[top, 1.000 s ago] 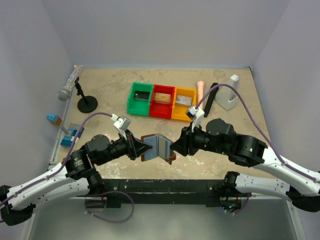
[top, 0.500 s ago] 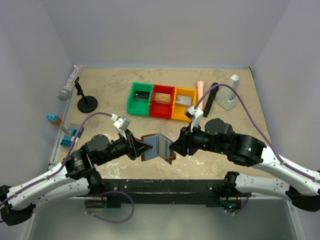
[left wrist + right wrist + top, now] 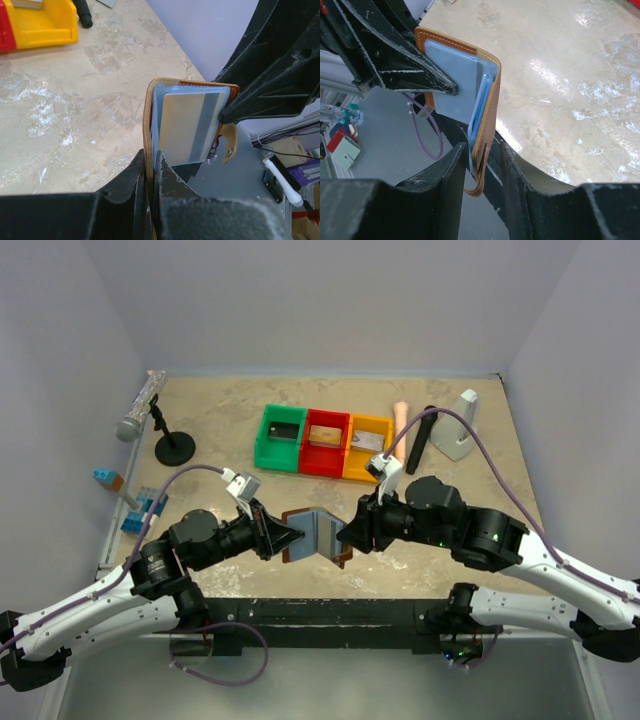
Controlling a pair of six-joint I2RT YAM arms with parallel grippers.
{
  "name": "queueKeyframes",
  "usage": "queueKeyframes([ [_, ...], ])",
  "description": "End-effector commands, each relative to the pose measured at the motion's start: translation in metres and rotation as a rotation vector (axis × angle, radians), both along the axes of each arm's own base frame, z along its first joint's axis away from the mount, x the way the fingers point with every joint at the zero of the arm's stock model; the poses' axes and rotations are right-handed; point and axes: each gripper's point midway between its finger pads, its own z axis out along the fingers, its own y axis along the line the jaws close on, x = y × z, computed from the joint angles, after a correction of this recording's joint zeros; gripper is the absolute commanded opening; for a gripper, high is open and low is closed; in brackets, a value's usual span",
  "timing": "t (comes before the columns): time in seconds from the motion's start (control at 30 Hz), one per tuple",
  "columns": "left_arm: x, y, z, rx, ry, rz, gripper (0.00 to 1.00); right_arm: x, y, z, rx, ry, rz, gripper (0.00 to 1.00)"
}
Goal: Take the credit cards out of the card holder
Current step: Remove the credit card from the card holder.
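My left gripper should open and take its own flap together with the silvery grey card's pocket, because that pocket lies against the card holder's flap at my right gripper.
The brown card holder is held open and upright above the table's near edge, between my two grippers. My left gripper is shut on its left flap; the jaws clamp the brown edge in the left wrist view. A silvery grey card sits in the grey-blue pocket. My right gripper is open, and its fingers straddle the right flap, with a gap on the outer side in the right wrist view. The grey-blue lining faces the left gripper's fingers.
Green, red and yellow bins stand in a row behind, each with a card inside. A microphone on a stand and blue blocks are at the left. A white bottle, a black tool and a pink cylinder are at the back right.
My right gripper has shifted slightly left toward the card holder's right flap. The left gripper and the holder have stayed put.
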Motion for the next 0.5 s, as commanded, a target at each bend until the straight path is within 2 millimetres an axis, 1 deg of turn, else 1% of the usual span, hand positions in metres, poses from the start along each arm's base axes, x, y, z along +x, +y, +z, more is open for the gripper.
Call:
queueKeyframes([
  [0.0, -0.0005, -0.0024, 0.0302, -0.09, -0.049, -0.009, 0.0, -0.0031, 0.0011, 0.0191, 0.076, -0.037, 0.026, 0.38],
  [0.17, -0.0004, -0.0026, 0.0275, -0.083, -0.047, -0.009, 0.0, -0.0079, 0.0037, 0.0253, 0.114, -0.048, 0.058, 0.33],
  [0.47, -0.0005, -0.0025, 0.0321, -0.094, -0.05, -0.008, 0.0, -0.0083, 0.0067, 0.024, 0.101, -0.041, 0.069, 0.24],
])
